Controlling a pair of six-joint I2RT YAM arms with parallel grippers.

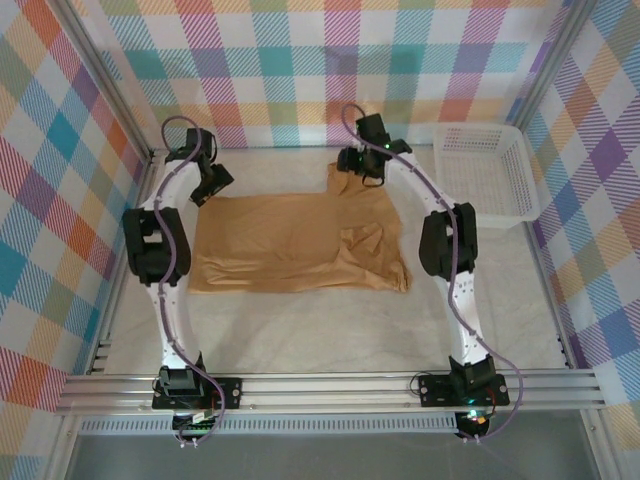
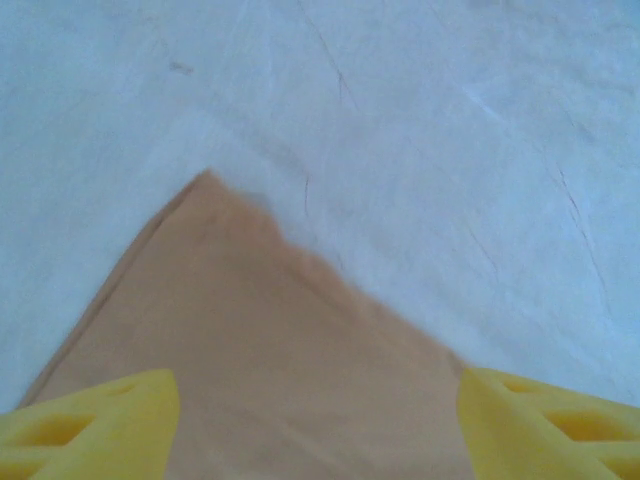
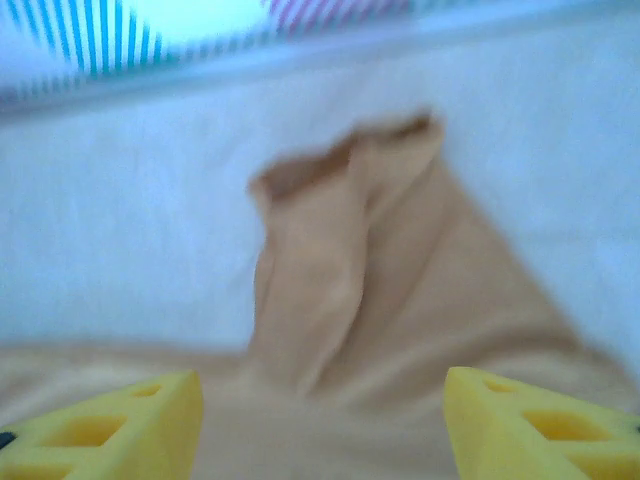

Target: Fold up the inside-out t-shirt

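Observation:
My gripper is going to carry the back edge (image 1: 268, 195) over. The cloth lies limp and flat (image 1: 272, 228), so the t-shirt should fold in half while its front edge stays put.
The inside-out t-shirt (image 1: 290, 245) is tan and lies flat in the middle of the table as a rough rectangle. A rumpled fold sits near its right edge and a sleeve (image 1: 335, 178) sticks out toward the back. My left gripper (image 1: 212, 185) hovers at the shirt's back left corner (image 2: 205, 185). Its yellow fingers (image 2: 100, 420) are wide apart over the cloth, open and gripping nothing. My right gripper (image 1: 358, 165) is at the back right, right over the sleeve (image 3: 340, 230). Its yellow fingers (image 3: 530, 420) are also spread wide, open, with cloth below and ahead.
A white mesh basket (image 1: 478, 126) stands at the back right corner of the table. Checked walls close in the back and both sides. Bare pale tabletop (image 1: 300, 330) lies between the shirt and the arm bases.

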